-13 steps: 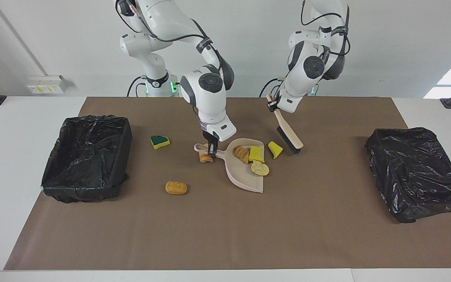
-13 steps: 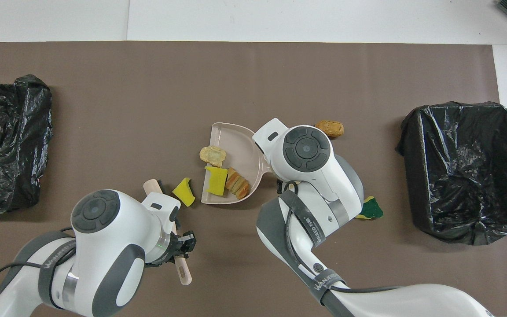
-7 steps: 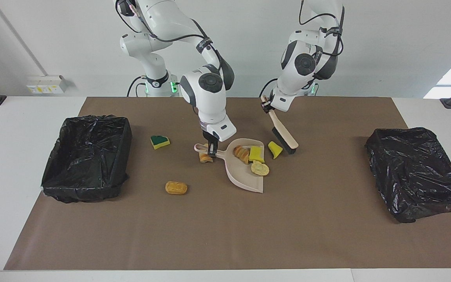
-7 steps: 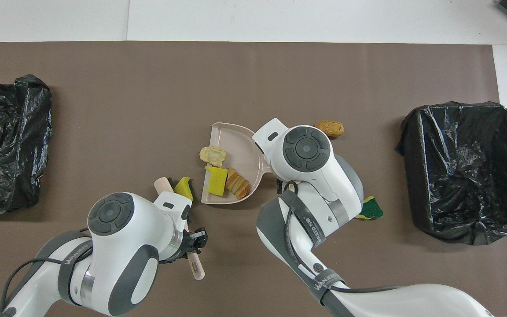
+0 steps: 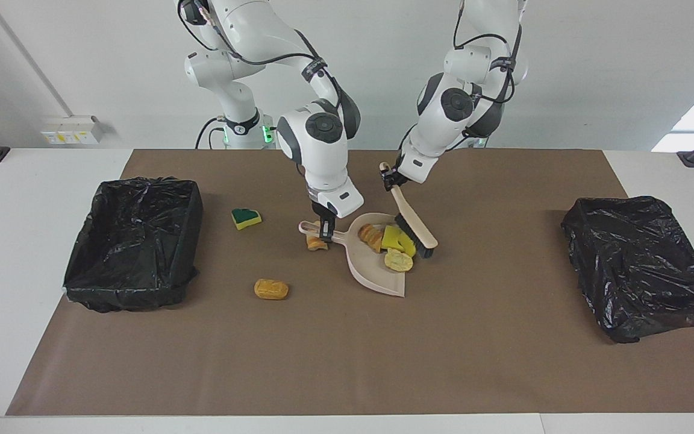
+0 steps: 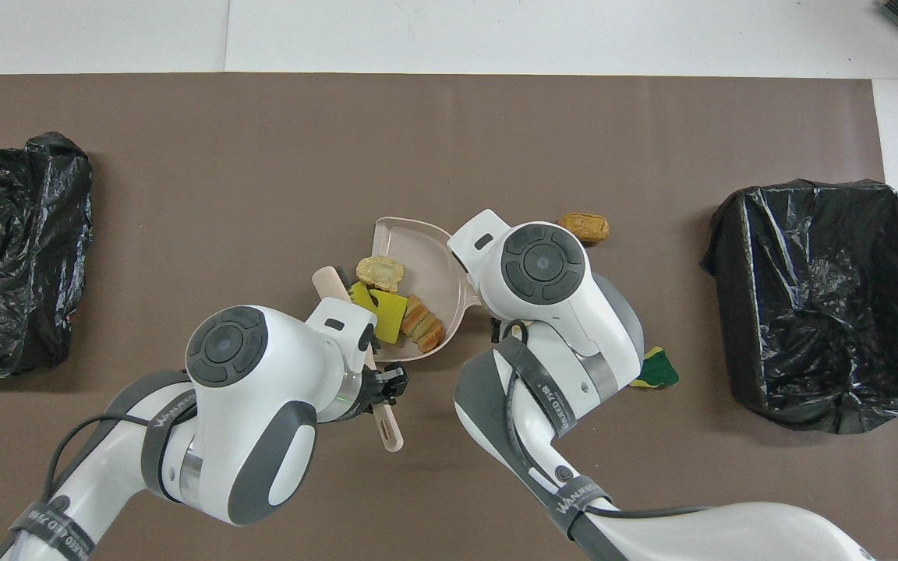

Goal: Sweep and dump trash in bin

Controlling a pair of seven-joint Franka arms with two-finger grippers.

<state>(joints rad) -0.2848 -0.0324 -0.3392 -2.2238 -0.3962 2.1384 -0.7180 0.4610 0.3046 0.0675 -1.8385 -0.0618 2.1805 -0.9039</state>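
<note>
Next, I turn the slanted brush square with my left gripper and push deeper into the pan (image 6: pixel 429 268), because the yellow wedge (image 6: pixel 362 296) is at the pan's opening next to the brush.
My right gripper (image 5: pixel 323 228) is shut on the handle of the beige dustpan (image 5: pixel 377 278), which lies flat mid-mat. In the pan are a bread lump (image 5: pixel 372 236), a yellow sponge (image 5: pixel 394 237) and a pale lump (image 5: pixel 398 260). My left gripper (image 5: pixel 388 176) is shut on the brush (image 5: pixel 414 226) handle; the bristles press a yellow wedge (image 6: pixel 361 296) against the pan's mouth. Loose trash: a green-topped sponge (image 5: pixel 246 217), a bread lump (image 5: pixel 271 289) and a small piece (image 5: pixel 315 243) under the pan's handle. In the overhead view the right gripper is hidden under its arm.
A bin lined with a black bag (image 5: pixel 133 241) stands toward the right arm's end of the table. A second black-bagged bin (image 5: pixel 642 265) stands toward the left arm's end. A brown mat (image 5: pixel 347 355) covers the table.
The left arm has swept the brush toward the dustpan, pushing the yellow wedge against the pan's mouth and nudging the pale lump. The right arm and pan have stayed still.
</note>
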